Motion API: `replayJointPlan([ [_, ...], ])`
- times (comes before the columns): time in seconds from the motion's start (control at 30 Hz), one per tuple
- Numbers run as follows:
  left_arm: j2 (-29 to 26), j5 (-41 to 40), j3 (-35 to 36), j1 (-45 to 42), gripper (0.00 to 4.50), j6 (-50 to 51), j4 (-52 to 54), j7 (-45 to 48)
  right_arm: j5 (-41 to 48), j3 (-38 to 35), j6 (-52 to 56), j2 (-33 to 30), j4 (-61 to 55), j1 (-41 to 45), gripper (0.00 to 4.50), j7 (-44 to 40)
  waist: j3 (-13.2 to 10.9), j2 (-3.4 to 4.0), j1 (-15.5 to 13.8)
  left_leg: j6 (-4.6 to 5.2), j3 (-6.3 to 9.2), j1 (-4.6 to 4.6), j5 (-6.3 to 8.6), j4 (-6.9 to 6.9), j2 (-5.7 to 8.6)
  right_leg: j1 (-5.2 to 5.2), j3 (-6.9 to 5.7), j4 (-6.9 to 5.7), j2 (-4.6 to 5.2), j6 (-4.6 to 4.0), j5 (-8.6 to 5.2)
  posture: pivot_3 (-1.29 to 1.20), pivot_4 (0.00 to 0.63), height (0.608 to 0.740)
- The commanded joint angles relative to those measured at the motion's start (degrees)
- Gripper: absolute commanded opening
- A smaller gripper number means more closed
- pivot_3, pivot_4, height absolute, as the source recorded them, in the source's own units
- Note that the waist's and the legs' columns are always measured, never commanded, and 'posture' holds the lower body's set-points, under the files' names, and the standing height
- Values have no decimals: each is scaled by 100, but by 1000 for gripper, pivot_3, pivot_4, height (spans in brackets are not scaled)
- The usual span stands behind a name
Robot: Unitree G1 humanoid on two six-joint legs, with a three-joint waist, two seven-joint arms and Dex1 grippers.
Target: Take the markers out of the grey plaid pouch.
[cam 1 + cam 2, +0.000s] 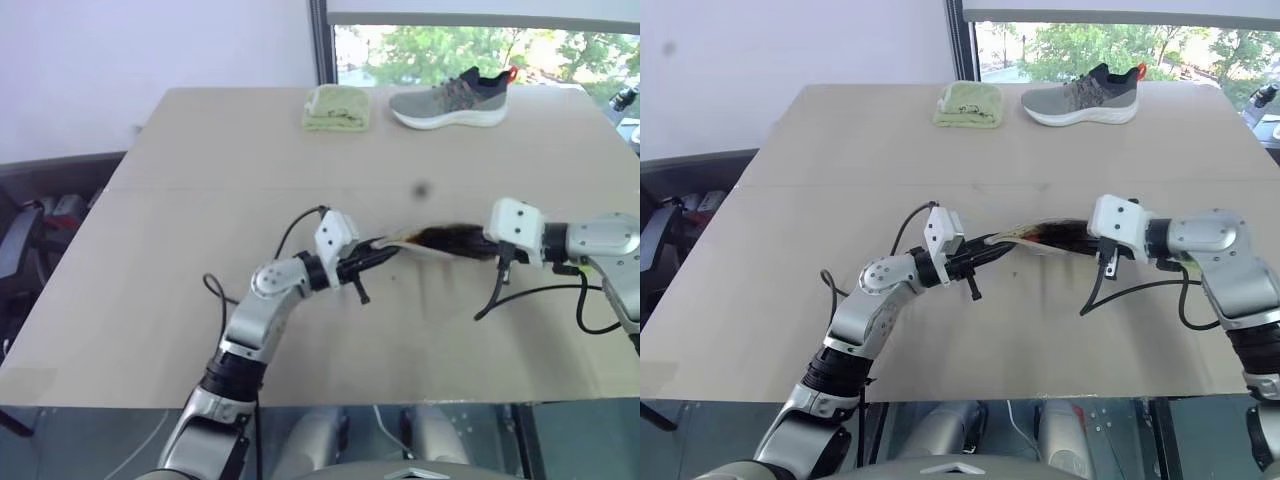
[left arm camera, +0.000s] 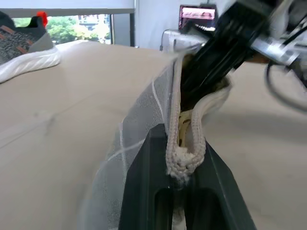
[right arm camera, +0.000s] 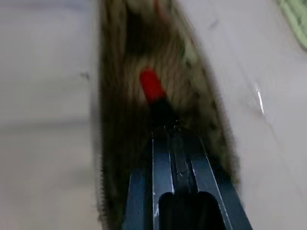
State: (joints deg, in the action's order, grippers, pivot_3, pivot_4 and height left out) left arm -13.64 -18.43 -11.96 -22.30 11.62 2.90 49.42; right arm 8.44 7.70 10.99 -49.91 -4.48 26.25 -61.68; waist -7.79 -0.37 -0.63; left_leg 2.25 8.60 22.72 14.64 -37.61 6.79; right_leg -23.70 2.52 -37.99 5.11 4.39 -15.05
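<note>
The pouch stretches taut (image 1: 432,240) together with the marker in the robot's right gripper, so this gripper needs to open and take the marker's black part (image 3: 162,111) clear of the lining.
The grey plaid pouch (image 1: 425,238) hangs just above the table, stretched between my two grippers with its mouth gaping. My left gripper (image 2: 181,143) is shut on the pouch's corded edge at its left end. My right gripper (image 3: 171,132) reaches into the open mouth from the right. It is shut on a red marker (image 3: 151,85) by its black end. The marker's red part points deeper into the tan lining (image 3: 122,100). The rest of the pouch's inside is dark and blurred.
A grey sneaker (image 1: 450,100) and a folded yellow-green cloth (image 1: 337,108) lie at the far edge of the tan table (image 1: 180,220). Black cables loop off both wrists over the tabletop. A window stands behind the table.
</note>
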Motion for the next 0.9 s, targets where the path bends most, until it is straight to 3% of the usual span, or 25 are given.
replayJointPlan([
  [0.03, 36, -410, 28, -89, 0, 344, 519, 96, -224, 23, -312, 38, 13, 215, 22, 21, 0, 0, -1, 0, 0, 0, 0, 1, 0, 0, 0, 1, 0, 0, 0, 0, 150, 740],
  [0.13, 32, -765, 35, -57, 0, 761, 731, 215, -630, 274, -571, -41, 115, 316, 22, -90, 0, 0, 0, 0, 0, 0, 0, 1, 0, 0, 0, 1, -3, 0, 0, 0, 150, 740],
  [0.2, -24, -919, -10, -6, 0, 996, 825, 317, -797, 457, -472, -133, 7, 325, 553, -286, 0, 0, 0, 0, 0, 0, 0, 0, 0, 0, 0, -1, -5, 0, 0, 0, 150, 740],
  [0.47, -80, -1168, -53, 64, 0, 1452, 895, 419, -1515, 790, -152, -350, -466, 616, 4322, -560, 0, 0, -1, 0, 2, 0, 0, -1, 0, 0, -1, -1, -7, 0, 0, 0, 150, 740],
  [0.9, 229, -2560, 461, -99, 0, 2764, 994, 121, -1093, 1122, 1305, -1123, -1673, 1216, 4322, -2362, -1, 0, -4, 0, 4, 2, 1, -2, -1, 1, -2, 2, 3, 0, 0, 0, 150, 740],
])
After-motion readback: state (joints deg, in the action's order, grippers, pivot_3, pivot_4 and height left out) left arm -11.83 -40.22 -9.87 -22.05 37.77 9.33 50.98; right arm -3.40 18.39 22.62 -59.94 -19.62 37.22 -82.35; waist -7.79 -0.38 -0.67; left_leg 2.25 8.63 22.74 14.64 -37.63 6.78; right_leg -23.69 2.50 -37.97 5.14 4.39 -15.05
